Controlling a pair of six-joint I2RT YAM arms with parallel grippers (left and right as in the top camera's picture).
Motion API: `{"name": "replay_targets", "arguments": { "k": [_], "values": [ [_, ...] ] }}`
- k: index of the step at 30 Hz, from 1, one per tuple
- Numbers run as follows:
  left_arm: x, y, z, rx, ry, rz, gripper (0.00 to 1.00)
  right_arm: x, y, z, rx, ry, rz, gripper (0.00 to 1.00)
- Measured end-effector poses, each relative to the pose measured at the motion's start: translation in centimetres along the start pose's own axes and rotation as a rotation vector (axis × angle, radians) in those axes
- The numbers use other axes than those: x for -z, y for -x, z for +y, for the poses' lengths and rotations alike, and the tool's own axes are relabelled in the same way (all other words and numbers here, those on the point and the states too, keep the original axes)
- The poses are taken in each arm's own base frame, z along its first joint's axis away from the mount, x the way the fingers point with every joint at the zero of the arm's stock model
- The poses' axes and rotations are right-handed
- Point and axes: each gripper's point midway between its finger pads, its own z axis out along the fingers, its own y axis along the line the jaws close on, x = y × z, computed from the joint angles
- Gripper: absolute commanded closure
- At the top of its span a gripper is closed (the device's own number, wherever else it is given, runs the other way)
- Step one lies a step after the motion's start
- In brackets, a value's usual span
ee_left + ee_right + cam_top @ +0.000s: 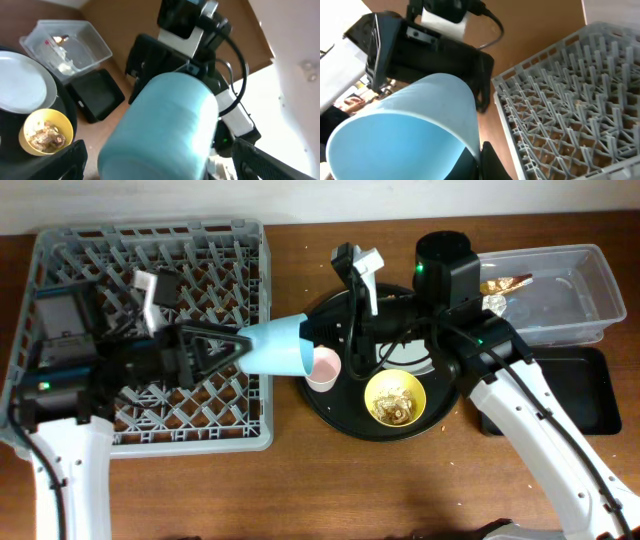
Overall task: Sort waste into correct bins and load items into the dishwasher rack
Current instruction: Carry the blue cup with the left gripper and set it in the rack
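My right gripper is holding the light blue cup's rim (pixel 304 346). My left gripper is nearer the rack, so it should take the cup's base (pixel 248 348) and put the cup among the rack's pegs.
The light blue cup (pixel 278 345) hangs on its side in the air between the dishwasher rack (pixel 150 227) and the round black tray (pixel 340 415). My right gripper (pixel 312 340) is shut on its rim, one finger inside and one outside (pixel 480 160). My left gripper (pixel 240 348) is open, with its fingers on either side of the cup's base (pixel 160 165). The cup fills the left wrist view (pixel 165 125) and the right wrist view (pixel 405 125). On the round tray stand the pink cup (pixel 323 366), the yellow bowl (pixel 395 397) with brown scraps, and the white plate (pixel 415 355). The chopsticks are out of view.
The clear tub (pixel 590 280) at the back right holds a gold-brown wrapper (pixel 505 283) and something white. The shallow black tray (pixel 590 390) lies in front of it. The rack (pixel 560 100) has upright pegs and no dishes in it. Crumbs lie on the wooden table.
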Motion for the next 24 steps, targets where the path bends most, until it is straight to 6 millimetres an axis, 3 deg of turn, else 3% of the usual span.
{"name": "replay_targets", "arguments": {
  "k": [2,4,5,9,10,11,12,14,17,19,22,24],
  "values": [
    [-0.9,-0.5,-0.3,-0.005,-0.014,0.030,0.10,0.0,0.1,0.2,-0.005,0.009,-0.003,0.96],
    [-1.6,-1.0,-0.6,-0.010,-0.025,0.055,0.24,0.0,0.1,0.1,-0.014,0.007,-0.004,0.96],
    [-1.8,-1.2,-0.7,-0.008,-0.028,0.062,0.35,0.0,0.2,0.1,-0.016,0.006,-0.004,0.96],
    [-2.1,-1.3,-0.8,-0.025,-0.035,0.073,0.38,0.0,0.1,0.2,-0.018,0.011,-0.003,0.91],
    [-2.1,-1.3,-0.8,-0.026,-0.036,0.073,0.38,0.0,0.1,0.2,-0.021,0.011,-0.002,0.74],
    [-2.2,-1.3,-0.8,-0.027,-0.032,0.073,0.39,0.0,0.1,0.0,-0.023,0.006,-0.002,0.45],
    [-2.2,-1.3,-0.6,-0.029,-0.022,0.073,0.39,0.0,0.1,0.0,-0.027,0.006,-0.001,0.29],
    [-2.3,-1.2,-0.1,-0.039,0.009,0.070,0.39,-0.1,0.0,0.1,-0.031,0.008,0.000,0.16],
    [-2.2,-1.1,0.8,-0.043,0.065,0.062,0.39,0.4,0.2,-0.8,-0.047,-0.025,-0.011,0.14],
    [-2.0,-1.2,2.2,-0.025,0.162,0.054,0.39,1.9,0.5,-2.6,-0.085,-0.095,-0.036,0.14],
    [-0.4,-2.0,6.7,0.058,0.437,0.045,0.39,5.5,-0.2,-6.2,-0.244,-0.250,-0.062,0.14],
    [2.3,-2.6,9.9,0.118,0.662,0.031,0.39,7.7,-2.1,-8.3,-0.398,-0.385,-0.053,0.14]
  ]
}}
